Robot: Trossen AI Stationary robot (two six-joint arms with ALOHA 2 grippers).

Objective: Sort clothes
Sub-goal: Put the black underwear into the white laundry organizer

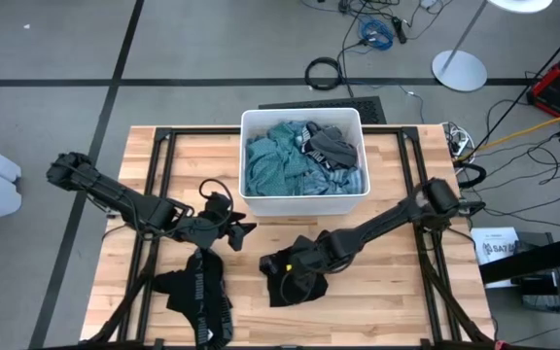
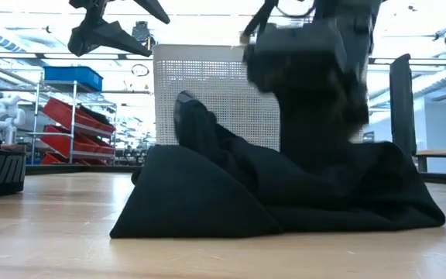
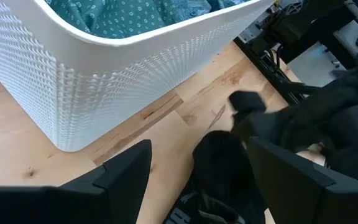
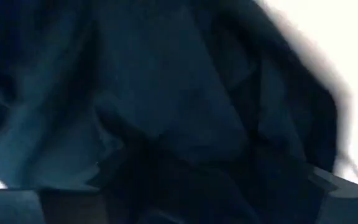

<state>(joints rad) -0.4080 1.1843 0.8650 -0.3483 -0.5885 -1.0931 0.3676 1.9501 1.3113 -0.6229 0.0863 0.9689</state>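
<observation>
I see crumpled folds gathered into a small heap, so the plain black garment will stay bunched up in one compact bundle when I lift it.
A white bin at the table's far middle holds teal-green, light blue and black clothes. A black garment with white lettering lies flat on the near left of the table. A plain black garment lies in a heap in the near middle, seen as a dark mound in the low view. My right gripper points steeply down into the top of that heap, its fingers apart. My left gripper hangs open above the table between the bin and the lettered garment, holding nothing. My right gripper comes at the plain black garment's heaped top from above, pointing steeply down, fingers apart. Dark cloth fills its wrist view. The garment rests on the table. Whether the fingers touch the cloth I cannot tell.
The bin's perforated wall stands close beyond my left gripper. Black frame rails run along the table's left and right sides. Bare wood lies at the near right. Cables and a lamp base are on the floor beyond.
</observation>
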